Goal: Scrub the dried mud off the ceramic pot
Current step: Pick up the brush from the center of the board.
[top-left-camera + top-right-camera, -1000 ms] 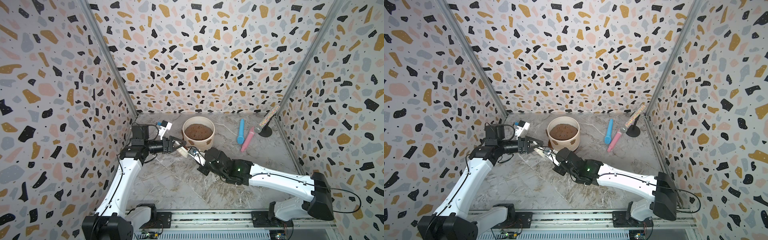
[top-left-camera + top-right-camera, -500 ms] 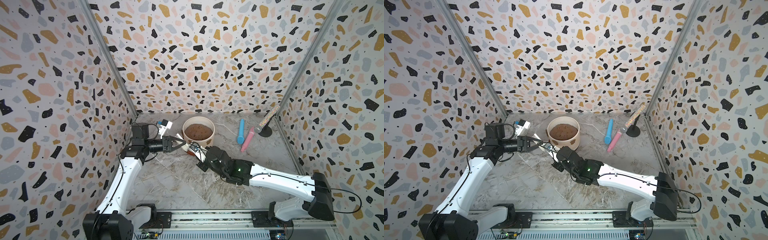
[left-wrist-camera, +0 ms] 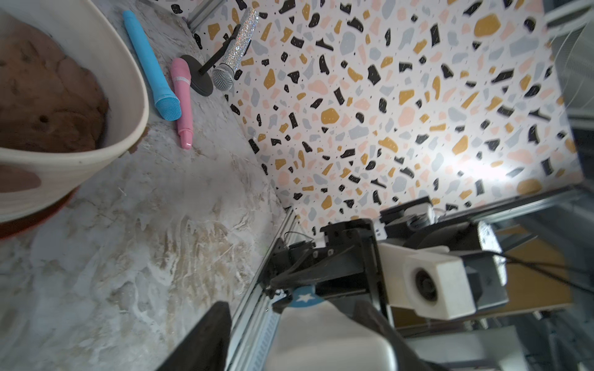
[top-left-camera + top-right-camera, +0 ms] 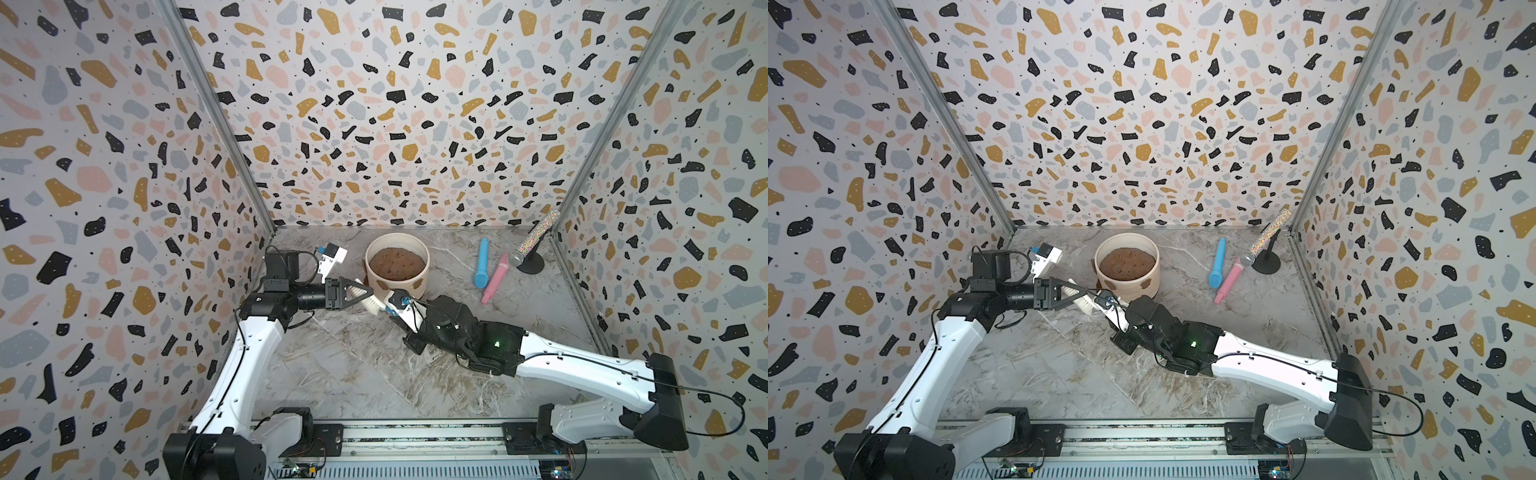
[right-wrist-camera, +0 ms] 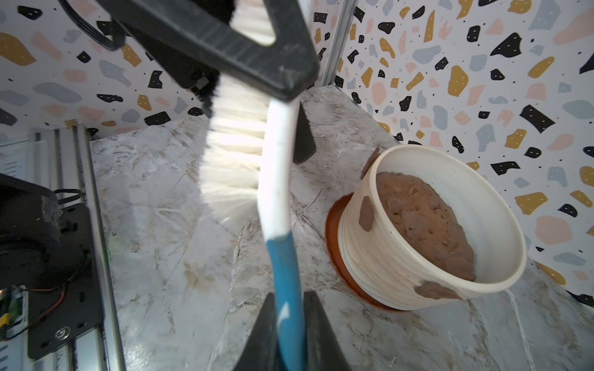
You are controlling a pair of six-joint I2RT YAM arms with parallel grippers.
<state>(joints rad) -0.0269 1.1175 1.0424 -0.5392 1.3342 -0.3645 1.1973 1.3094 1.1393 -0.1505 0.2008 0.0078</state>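
Observation:
The brush's bristles [image 5: 232,163] point away from the pot, so my left gripper should hold the brush head [image 4: 372,304] tight while my right gripper takes a new hold of the brush's blue handle to turn the brush.
The cream ribbed ceramic pot [image 4: 398,284] stands on a terracotta saucer [image 5: 334,231] at the back, filled with a brown soil mound. Dried mud patches cling to its wall [image 5: 366,213] and under its rim [image 5: 434,290]; in both top views they show on the front [image 4: 419,283] [image 4: 1147,282]. My right gripper [image 5: 286,308] is shut on the blue handle of a white-bristled brush [image 5: 276,160], just in front of the pot and left of it [image 4: 409,320]. My left gripper [image 4: 368,293] straddles the brush head [image 3: 321,337], open, with a gap at one finger [image 3: 205,337].
A blue microphone [image 4: 482,262] and a pink one [image 4: 496,276] lie to the right of the pot. A glitter microphone on a black stand [image 4: 534,241] leans in the back right corner. Patterned walls close three sides; a metal rail [image 4: 415,432] runs along the front.
The left jaws narrowed on the brush head half a second ago and have widened again. The left arm has hardly shifted; the right arm has moved to the right and front.

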